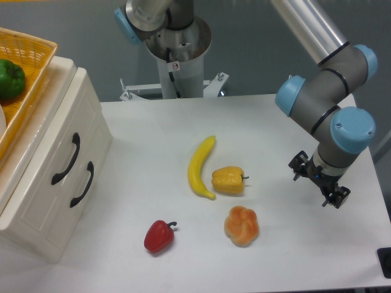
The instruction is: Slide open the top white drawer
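Observation:
The top white drawer (pixel 50 161) will slide straight out by itself and cover the lower drawer when I pull, because each drawer has its own black handle.
The top white drawer (pixel 58 143) is the upper of two in a glossy cream cabinet at the left edge. It looks pushed in, flush with the lower drawer, and carries a curved black handle (pixel 66 159). My gripper (pixel 317 181) hangs over the right side of the table, far from the cabinet and pointing down. Its black fingers (pixel 335 196) are spread apart with nothing between them, and the wrist partly covers them.
The lower drawer has the same black handle (pixel 81 184). On the table lie a banana (pixel 200 166), a yellow pepper (pixel 228 180), a red pepper (pixel 159 236) and an orange pastry-like item (pixel 242 225). A yellow basket (pixel 27 67) holding a green pepper (pixel 10 79) sits on the cabinet.

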### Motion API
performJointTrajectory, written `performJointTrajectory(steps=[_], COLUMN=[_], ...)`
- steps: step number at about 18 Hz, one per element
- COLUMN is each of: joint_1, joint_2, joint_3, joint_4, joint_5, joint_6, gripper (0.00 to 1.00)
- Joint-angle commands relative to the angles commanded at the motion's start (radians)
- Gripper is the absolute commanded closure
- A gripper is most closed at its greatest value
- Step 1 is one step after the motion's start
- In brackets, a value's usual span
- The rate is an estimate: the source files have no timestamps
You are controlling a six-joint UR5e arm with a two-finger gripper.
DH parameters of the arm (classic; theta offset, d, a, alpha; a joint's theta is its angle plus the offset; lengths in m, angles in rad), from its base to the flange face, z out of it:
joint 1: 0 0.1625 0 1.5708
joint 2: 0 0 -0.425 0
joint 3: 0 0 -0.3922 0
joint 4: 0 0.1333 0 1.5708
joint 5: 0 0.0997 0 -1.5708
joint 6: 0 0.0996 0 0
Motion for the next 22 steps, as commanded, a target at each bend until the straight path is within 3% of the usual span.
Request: performJointTrajectory(steps=[9,14,19,22], joint_1=[-0.014,-0.046,-0.051,-0.092], joint_2=[0.011,0.032,0.090,0.121], joint_3=[-0.003,-0.044,-0.101,-0.147], joint_4=[-0.002,0.006,0.003,0.000], joint_5=[0.011,0.058,0.107,0.205], joint_6=[-0.009,-0.011,-0.009,-0.017], gripper=[0.00,0.00,0.00,0.00])
